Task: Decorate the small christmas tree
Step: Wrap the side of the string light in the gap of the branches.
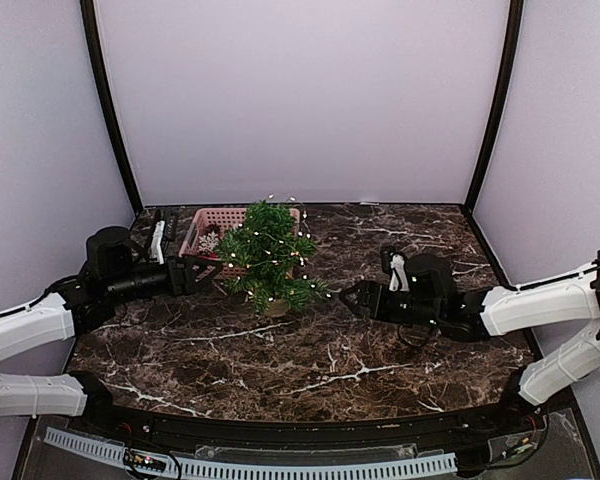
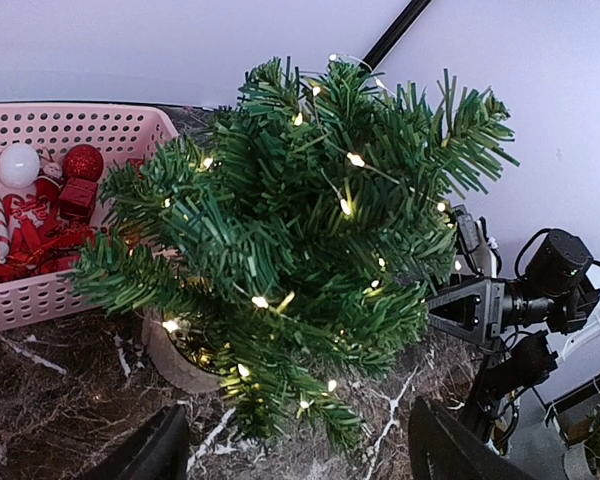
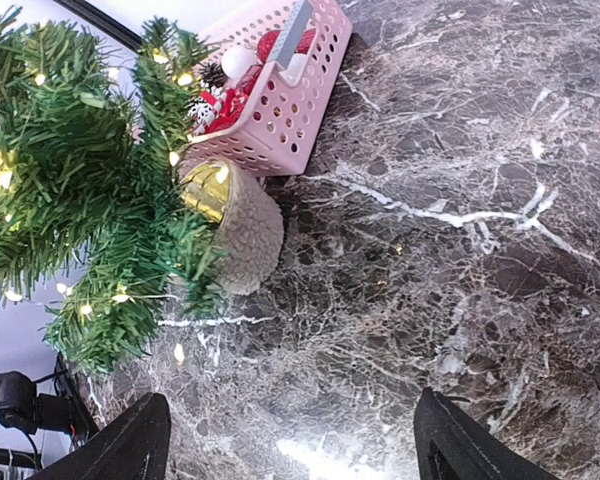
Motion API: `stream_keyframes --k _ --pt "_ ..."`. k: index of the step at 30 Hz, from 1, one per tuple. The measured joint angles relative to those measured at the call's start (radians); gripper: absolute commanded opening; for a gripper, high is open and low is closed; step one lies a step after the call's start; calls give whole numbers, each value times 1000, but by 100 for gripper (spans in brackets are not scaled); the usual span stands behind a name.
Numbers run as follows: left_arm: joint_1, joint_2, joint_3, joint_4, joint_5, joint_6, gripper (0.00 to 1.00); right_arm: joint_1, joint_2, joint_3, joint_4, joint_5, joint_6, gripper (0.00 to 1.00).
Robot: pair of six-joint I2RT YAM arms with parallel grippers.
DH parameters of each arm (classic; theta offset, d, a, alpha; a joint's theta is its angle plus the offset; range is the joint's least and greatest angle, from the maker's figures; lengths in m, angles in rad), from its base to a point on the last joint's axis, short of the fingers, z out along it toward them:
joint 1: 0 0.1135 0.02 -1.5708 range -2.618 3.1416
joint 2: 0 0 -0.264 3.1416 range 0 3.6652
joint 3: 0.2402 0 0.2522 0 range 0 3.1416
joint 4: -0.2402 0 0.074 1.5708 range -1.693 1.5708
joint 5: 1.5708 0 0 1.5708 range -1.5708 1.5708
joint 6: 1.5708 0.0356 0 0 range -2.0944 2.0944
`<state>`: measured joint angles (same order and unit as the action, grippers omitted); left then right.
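My right gripper's fingers are open with the light string's loose end [image 3: 178,353] hanging outside them, so next my right gripper moves closer to the tree's low branches [image 3: 115,320] and pinches that end.
The small christmas tree [image 1: 268,255] stands upright in its tan pot [image 1: 275,305] mid-table, strung with lit warm-white lights. In the left wrist view the tree [image 2: 300,220] fills the middle. My left gripper [image 2: 298,425] is open just left of the tree, low branch tips hanging between its fingers without being gripped. My right gripper [image 3: 290,410] is open to the right of the tree [image 3: 70,170] and its pot [image 3: 245,235], with only bare table between its fingers. In the top view the left gripper [image 1: 205,270] and right gripper [image 1: 345,296] flank the tree.
A pink perforated basket [image 1: 202,243] sits behind and left of the tree, holding red and white ornaments [image 2: 40,200]. Dark marble table [image 1: 380,370], purple walls around.
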<state>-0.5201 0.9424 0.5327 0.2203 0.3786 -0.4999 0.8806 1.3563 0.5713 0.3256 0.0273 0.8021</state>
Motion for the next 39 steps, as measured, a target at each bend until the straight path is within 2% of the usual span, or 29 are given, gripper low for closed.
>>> stream_keyframes --k 8,19,23,31,37,39 --pt "0 -29 -44 -10 14 -37 80 -18 45 -29 164 -69 66 84" --pt "0 -22 -46 -9 32 -69 80 -19 182 -24 327 -166 149 50" --pt "0 -11 -46 -9 34 -70 80 -17 227 -3 350 -188 161 44" --pt "0 -11 -46 -9 33 -70 80 -16 238 25 400 -196 169 25" --pt "0 -11 -46 -9 33 -70 80 -16 238 26 397 -196 169 2" --pt "0 -10 -46 -9 34 -70 80 -14 238 26 393 -196 170 0"
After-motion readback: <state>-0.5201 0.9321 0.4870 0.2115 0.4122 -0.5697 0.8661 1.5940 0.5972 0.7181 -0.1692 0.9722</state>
